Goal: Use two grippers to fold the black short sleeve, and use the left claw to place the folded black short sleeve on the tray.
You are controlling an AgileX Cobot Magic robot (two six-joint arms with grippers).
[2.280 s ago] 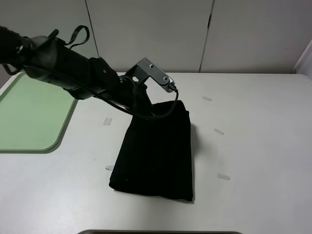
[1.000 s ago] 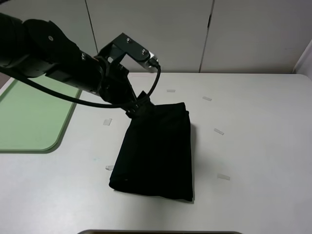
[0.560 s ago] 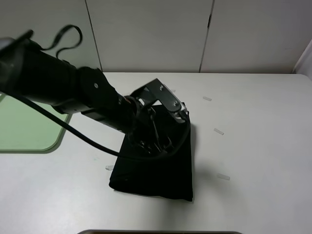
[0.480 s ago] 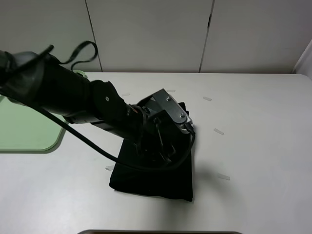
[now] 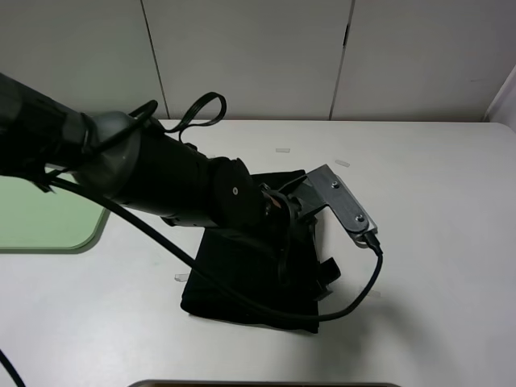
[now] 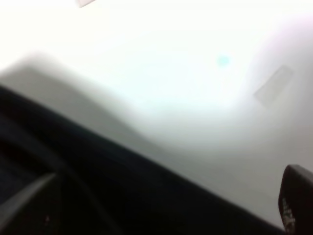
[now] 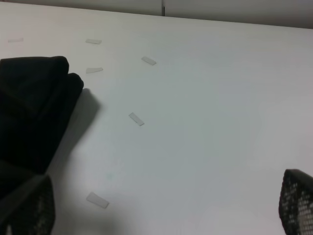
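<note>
My left gripper should back off and grab the short sleeve's tray-side edge, because it is reaching over the folded black short sleeve to the short sleeve's edge away from the tray.
The black short sleeve lies folded into a narrow rectangle on the white table, in the middle of the exterior high view. My left arm reaches across it from the left. The left claw is low at the shirt's right edge, mostly hidden behind its own bracket. The blurred left wrist view has dark cloth close below and one fingertip far to the side, so the jaws stand open. The right gripper is open over bare table, beside the shirt. The mint-green tray sits at the left edge.
Small tape marks dot the table around the shirt. White cabinet doors stand behind the table. The left arm's cable loops over the shirt's front right corner. The right arm does not show in the exterior high view.
My left arm has swung from the shirt's back left corner across the cloth to its right edge, dropping lower. The shirt has stayed in place.
</note>
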